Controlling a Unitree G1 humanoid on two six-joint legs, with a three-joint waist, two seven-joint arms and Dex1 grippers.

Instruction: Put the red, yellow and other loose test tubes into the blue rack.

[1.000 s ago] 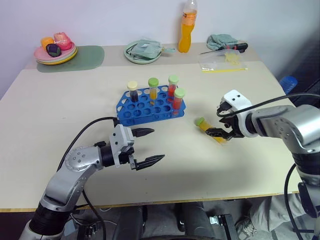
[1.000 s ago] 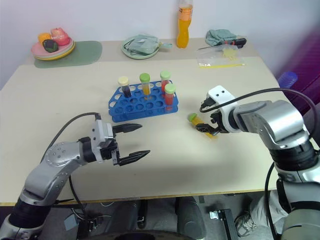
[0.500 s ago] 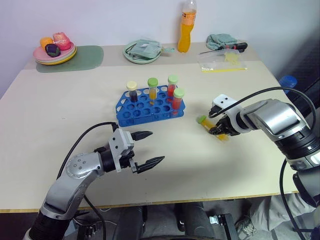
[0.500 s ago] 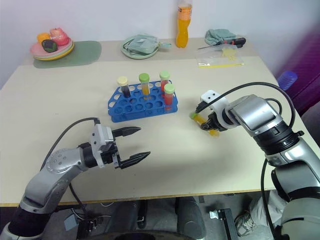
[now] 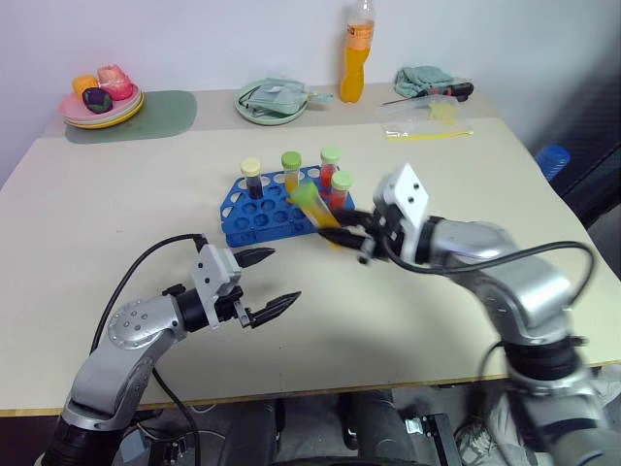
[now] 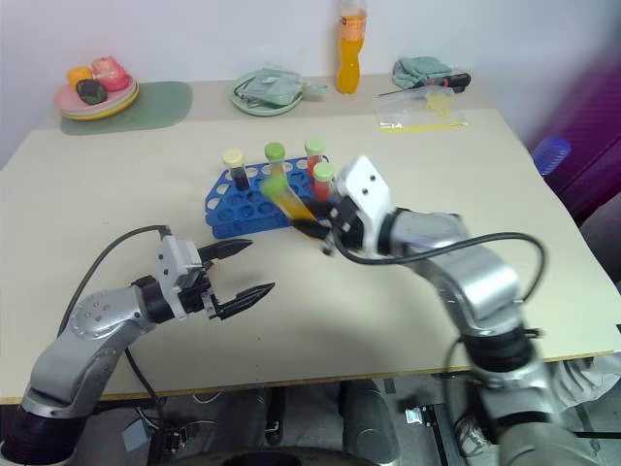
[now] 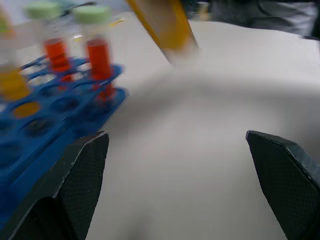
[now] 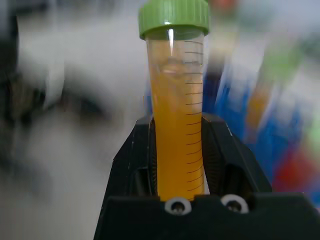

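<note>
The yellow tube is in my right gripper with its cap up and its bottom end (image 5: 333,242) free. I should go on turning it upright and down before it stands in the open hole (image 5: 298,215).
The blue rack (image 5: 275,206) stands mid-table with several capped tubes upright in it: a dark one (image 5: 251,176), a yellow one (image 5: 290,168) and two red ones (image 5: 331,161). My right gripper (image 5: 351,236) is shut on a green-capped yellow test tube (image 5: 316,205), held tilted in the air just over the rack's near right corner. The right wrist view shows that tube (image 8: 175,100) clamped between the two fingers (image 8: 134,160). My left gripper (image 5: 268,282) hangs open and empty above the table, in front of the rack. Its wrist view catches the rack (image 7: 30,120) and the yellow tube (image 7: 165,25).
Along the back of the table stand a plate of toy food (image 5: 101,101) on a green mat, a plate with a cloth (image 5: 273,100), an orange bottle (image 5: 355,54), a plastic bag (image 5: 428,120) and a rag with a screwdriver (image 5: 428,80).
My right gripper shut on the yellow tube lying on the table, lifted it and swung it left to the rack. The left gripper drifted slightly left, still open.
</note>
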